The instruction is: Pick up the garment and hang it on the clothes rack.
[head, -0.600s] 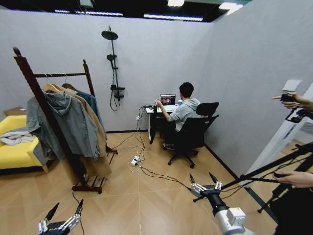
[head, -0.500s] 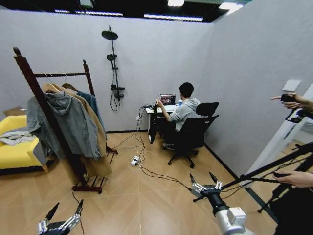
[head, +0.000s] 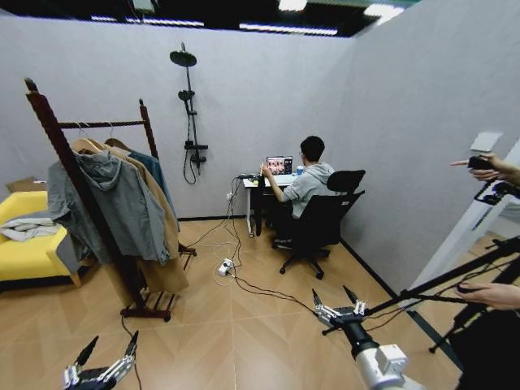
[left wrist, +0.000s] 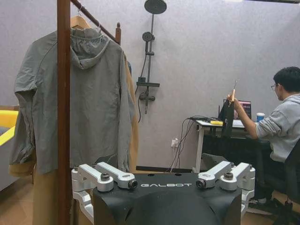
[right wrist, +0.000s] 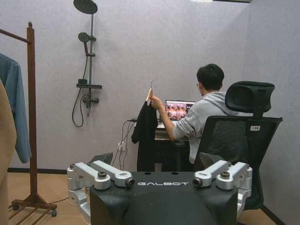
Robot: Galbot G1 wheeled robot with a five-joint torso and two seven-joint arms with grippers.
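Observation:
The black top [head: 259, 207] should stay on and come along, hanging limp, when I carry the hanger, because its cloth drapes down from the hanger's sloping wooden shoulder [right wrist: 149, 96].
The garment [right wrist: 145, 133] is a black top on a light wooden hanger. A seated person's hand holds it up by the wooden part of the hanger, below the hook, beside the desk [head: 253, 184] at the far wall. It also shows as a dark strip, the garment [head: 259, 207], and as the garment [left wrist: 227, 117]. The clothes rack [head: 63, 154] stands at the left with several garments on its bar; its post [left wrist: 63, 93] rises close to my left arm. My left gripper [head: 106, 354] and right gripper [head: 336, 297] hover low over the floor, both open and holding nothing, far from the garment.
A grey hooded jacket [head: 118, 203], a tan coat and a teal-blue shirt hang on the rack. A yellow sofa [head: 24, 248] stands at the left. Cables and a power strip [head: 223, 266] lie on the floor. An office chair [head: 321, 223] and a tripod leg [head: 439, 288] stand to the right.
The seated person still holds the black garment beside the desk, where it hangs from the hand. The whole picture has shifted slightly. Both grippers stay put.

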